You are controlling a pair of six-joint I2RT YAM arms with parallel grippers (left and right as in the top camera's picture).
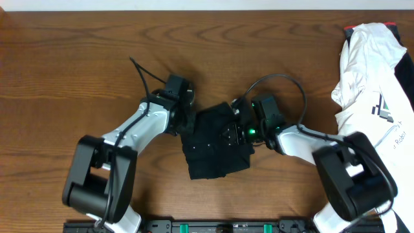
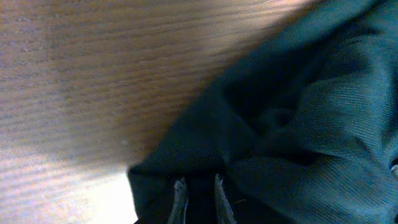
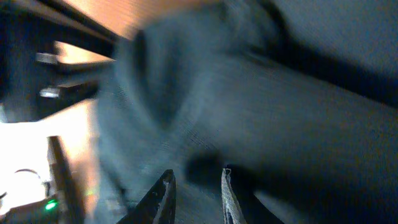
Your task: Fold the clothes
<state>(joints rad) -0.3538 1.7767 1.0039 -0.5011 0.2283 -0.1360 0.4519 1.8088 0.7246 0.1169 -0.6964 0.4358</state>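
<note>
I should have my left gripper pull the black T-shirt (image 1: 215,150) to the open tabletop on its own side (image 1: 107,100), because the T-shirt takes up the middle where the white garment needs room.
The clothes (image 1: 217,145), a black T-shirt, lie bunched into a small rough square at the middle of the table. My left gripper (image 1: 188,122) is at the bundle's upper left edge. In the left wrist view its two fingertips (image 2: 199,182) stand close together with a fold of the black fabric (image 2: 298,124) gathered between them. My right gripper (image 1: 242,128) is at the bundle's upper right corner. Its fingers (image 3: 196,175) are narrowly parted with dark cloth (image 3: 261,106) between them, and that view is blurred.
A white garment (image 1: 372,77) with a green-and-black logo lies heaped at the table's right edge. Bare wooden tabletop (image 1: 77,71) surrounds the bundle. The two arms' bases stand at the front edge, left (image 1: 97,181) and right (image 1: 352,178).
</note>
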